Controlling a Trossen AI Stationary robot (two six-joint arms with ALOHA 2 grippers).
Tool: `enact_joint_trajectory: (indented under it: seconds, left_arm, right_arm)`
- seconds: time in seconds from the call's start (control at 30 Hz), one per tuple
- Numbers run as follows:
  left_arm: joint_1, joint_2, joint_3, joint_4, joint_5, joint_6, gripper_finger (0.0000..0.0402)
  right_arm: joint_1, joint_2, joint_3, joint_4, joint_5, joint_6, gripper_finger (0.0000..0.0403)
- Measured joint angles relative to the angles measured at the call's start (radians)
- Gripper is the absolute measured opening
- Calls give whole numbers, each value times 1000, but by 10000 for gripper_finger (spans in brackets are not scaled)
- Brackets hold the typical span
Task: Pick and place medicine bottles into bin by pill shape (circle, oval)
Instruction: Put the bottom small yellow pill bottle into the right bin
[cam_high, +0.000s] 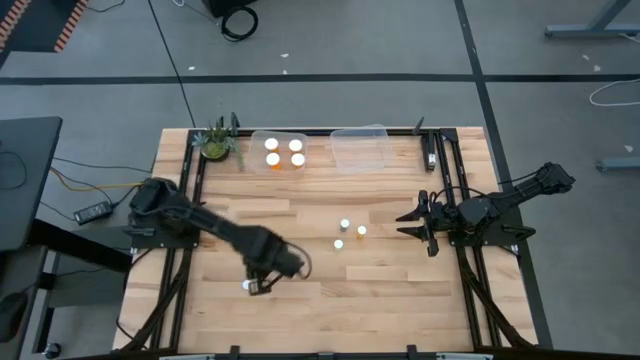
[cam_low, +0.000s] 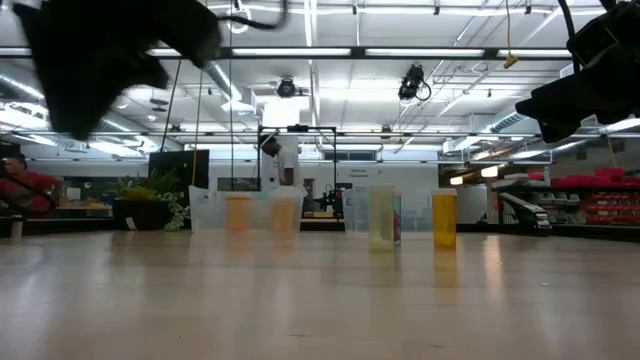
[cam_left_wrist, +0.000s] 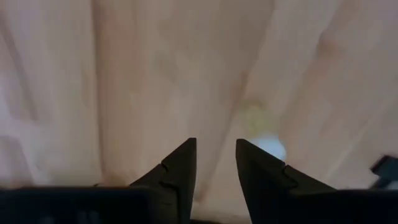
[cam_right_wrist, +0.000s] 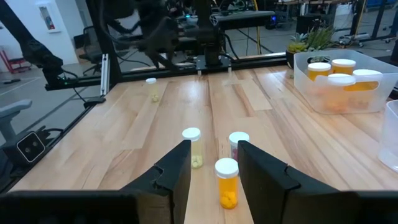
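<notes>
The lone bottle's white cap sits beside my left gripper's finger, outside the gap, so next I open wide and shift over to straddle the bottle before closing.
Four white-capped orange bottles stand in the clear bin at the far edge. Three small bottles stand upright on the table's middle; they also show in the right wrist view. A fourth small bottle stands alone toward the near left. My left gripper hovers right beside it, open and pointing down; in the left wrist view the bottle lies just off one fingertip, outside the gap. My right gripper is open and level, to the right of the three bottles.
A second clear bin, with nothing in it, stands right of the first. A small green potted plant stands at the far left corner. Black rails run along both table sides. Bare wood lies near the front edge.
</notes>
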Motion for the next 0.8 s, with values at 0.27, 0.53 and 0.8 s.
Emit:
enact_joint_trajectory:
  seconds: [0.27, 0.53, 0.8]
  left_arm:
    - [-192, -61, -72, 1, 3, -337, 99]
    - [-295, -52, -151, 140, 5, -523, 120]
    - [-291, -40, -225, 276, 0, -558, 188]
  right_arm:
    - [0, 13, 0, 1, -1, 0, 138]
    - [0, 19, 0, 1, 0, 0, 138]
    - [0, 21, 0, 1, 0, 0, 138]
